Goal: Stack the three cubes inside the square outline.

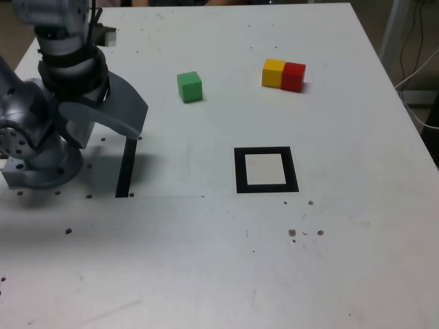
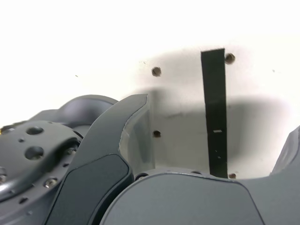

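The red cube (image 1: 293,77) should come free when I lift it and leave the yellow cube behind, moved a little, because their sides touch (image 1: 282,76) along a seam.
The green cube (image 1: 189,86) sits alone on the white table, toward the back middle. The yellow cube (image 1: 274,72) and the red cube (image 1: 293,76) touch side by side at the exterior view's back right. The square outline (image 1: 266,186), black with a pale centre, lies flat in front of them with nothing on it. My gripper (image 1: 140,115) hovers at the exterior view's left, far from all three cubes, jaws open and holding nothing. In the wrist view the gripper (image 2: 211,140) shows spread jaws over bare table; cubes and outline are out of that view.
A narrow black strip (image 1: 125,168) lies on the table just below the gripper, also seen as the strip (image 2: 215,117) between the jaws. The arm's grey base (image 1: 41,157) fills the exterior view's left edge. Small dark specks and holes dot the table (image 1: 206,260).
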